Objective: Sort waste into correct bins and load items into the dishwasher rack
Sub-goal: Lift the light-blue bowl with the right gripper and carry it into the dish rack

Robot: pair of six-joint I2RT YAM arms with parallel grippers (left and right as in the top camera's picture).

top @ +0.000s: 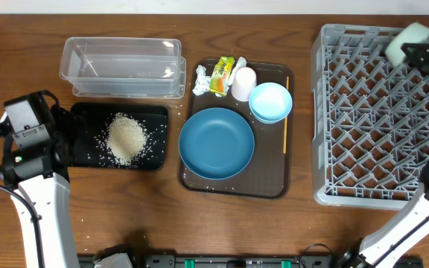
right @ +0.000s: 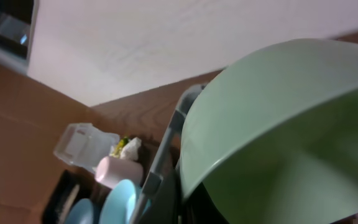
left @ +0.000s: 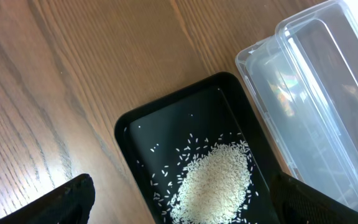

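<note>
The robot's right gripper should pull the mint bowl, which hangs tilted over the grey rack's far rim point(top: 382, 31), back above the rack's pegs point(top: 407, 83) and lower it with its opening facing down.
The rice heap point(top: 126, 138) lies in the black tray point(top: 155, 112), beside the clear tub point(top: 122, 67). My left gripper point(left: 179, 202) is open and empty at the black tray's left end, facing the rice point(left: 215, 183). My right gripper point(top: 423, 52) is shut on a mint bowl point(top: 407, 40) above the far right corner of the grey rack point(top: 382, 119); the bowl fills the right wrist view point(right: 278, 130). On the brown tray sit the large blue bowl point(top: 216, 143), a pale blue bowl point(top: 270, 102), the white cup point(top: 243, 83), the tissue point(top: 200, 82), the wrapper point(top: 221, 77) and the stick point(top: 286, 115).
The brown serving tray point(top: 274, 182) lies between the black tray and the rack. A few rice grains lie scattered on it near the front. Bare wood table point(top: 140, 216) lies in front.
</note>
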